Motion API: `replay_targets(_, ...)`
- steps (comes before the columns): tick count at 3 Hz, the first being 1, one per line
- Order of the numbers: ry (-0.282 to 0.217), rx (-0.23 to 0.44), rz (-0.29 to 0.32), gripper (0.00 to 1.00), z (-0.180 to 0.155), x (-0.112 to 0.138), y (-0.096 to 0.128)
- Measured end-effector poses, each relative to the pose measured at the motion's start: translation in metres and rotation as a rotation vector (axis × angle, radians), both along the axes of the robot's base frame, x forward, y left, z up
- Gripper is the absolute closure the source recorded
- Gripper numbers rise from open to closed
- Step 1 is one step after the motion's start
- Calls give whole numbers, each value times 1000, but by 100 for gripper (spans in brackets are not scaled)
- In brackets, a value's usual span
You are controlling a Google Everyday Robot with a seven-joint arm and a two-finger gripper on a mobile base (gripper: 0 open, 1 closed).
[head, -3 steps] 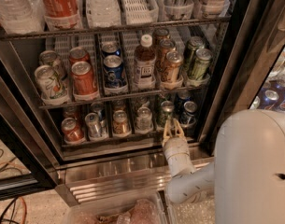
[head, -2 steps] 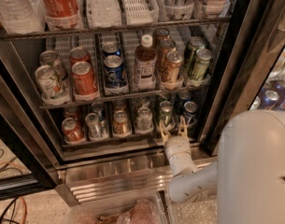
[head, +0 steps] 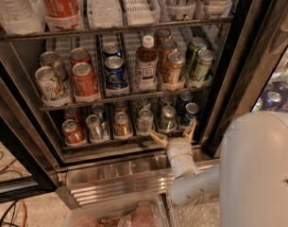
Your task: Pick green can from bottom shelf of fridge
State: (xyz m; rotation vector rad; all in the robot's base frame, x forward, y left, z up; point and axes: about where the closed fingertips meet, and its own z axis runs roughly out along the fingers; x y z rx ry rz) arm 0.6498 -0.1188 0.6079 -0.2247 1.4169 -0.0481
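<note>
I should bring my gripper's wide fingers closer together and raise them around the green can point(head: 167, 119), because they reach from the silver can to the dark blue can point(head: 190, 114).
The green can point(head: 167, 118) stands upright in the front row of the bottom shelf point(head: 110, 144) of the fridge point(head: 228, 56), second lane from the right. A silver can point(head: 145, 121) is on its left and a dark blue can point(head: 190, 112) on its right. My gripper point(head: 174, 134) is just in front of and slightly below the green can, at the shelf's front edge. It is open, with its tan fingers point(head: 157, 138) spread wide, and holds nothing. The white arm reaches up from the lower right.
The shelf above holds cans, a bottle point(head: 146, 63) and tall olive cans point(head: 200, 63). The ribbed steel base point(head: 120, 178) lies below the gripper. A clear bin point(head: 115, 215) sits on the floor. My white body point(head: 261, 169) fills the lower right. Cables point(head: 6, 174) lie at left.
The gripper's fingers have spread from nearly together to wide open, staying in front of the green can. The cans have not moved.
</note>
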Motion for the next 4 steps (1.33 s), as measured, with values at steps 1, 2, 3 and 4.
replay_targets(1,0,2,2,0,2,-4,0)
replay_targets(2,0,2,3,7,2,-4,0)
replay_targets(3,1,1,5,25,2,-5,1)
replay_targets(4,7,2,8,43,0,-5,1)
